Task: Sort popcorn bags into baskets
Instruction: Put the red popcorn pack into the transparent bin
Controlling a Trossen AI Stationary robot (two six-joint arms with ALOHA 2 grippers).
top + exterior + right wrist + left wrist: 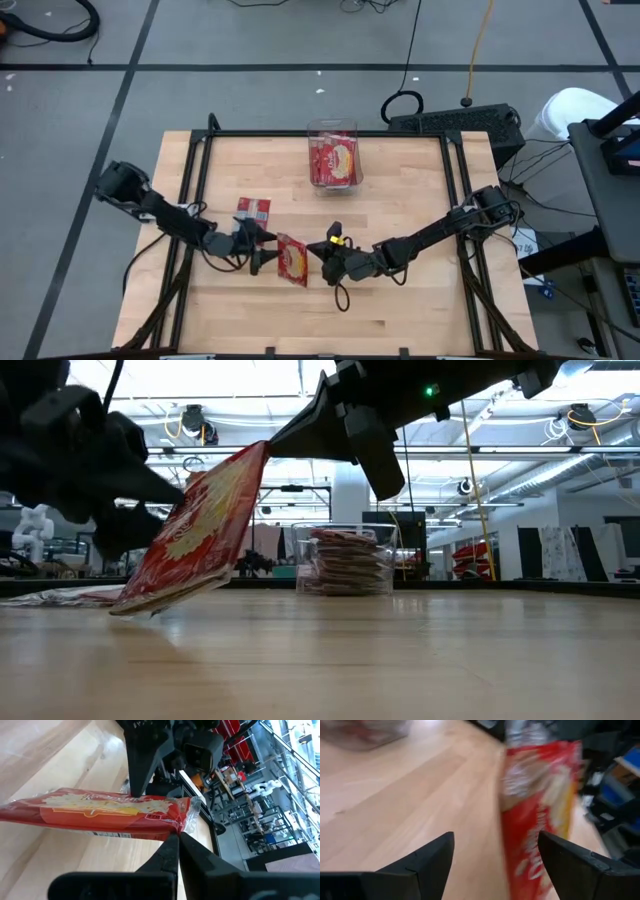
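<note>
My right gripper is holding the red popcorn bag's upper edge (pixel 248 460) and tilting it toward my open left gripper. My left gripper should take it and bring it to the basket (pixel 335 160).
One red popcorn bag (pixel 292 260) hangs tilted between my two grippers, with its lower edge (pixel 150 603) just above the table. My right gripper (pixel 318 250) is shut on its upper edge. My left gripper (pixel 262 258) is open just left of the bag; in the left wrist view the bag (pixel 540 805) shows between the spread fingers (pixel 435 860), and I see no touch. A second bag (pixel 253 210) lies flat, silvery side partly showing. The clear basket (pixel 333 128) at the far edge holds a stack of bags (pixel 335 160). My right gripper (pixel 177 842) pinches the bag's crimped end seam (pixel 186 817) between its two shut fingers. It comes slanting down from the table's right side. The bag hangs tilted below the fingers, its top edge (pixel 262 450) raised and its bottom edge clear of the wood.
The table's black frame rails run along the left, right and far edges. The basket (pixel 305 560) stands beyond the grippers, towards the far edge. A bulky black case (pixel 455 122) lies past the far right corner. Bare wood lies in front of both grippers.
</note>
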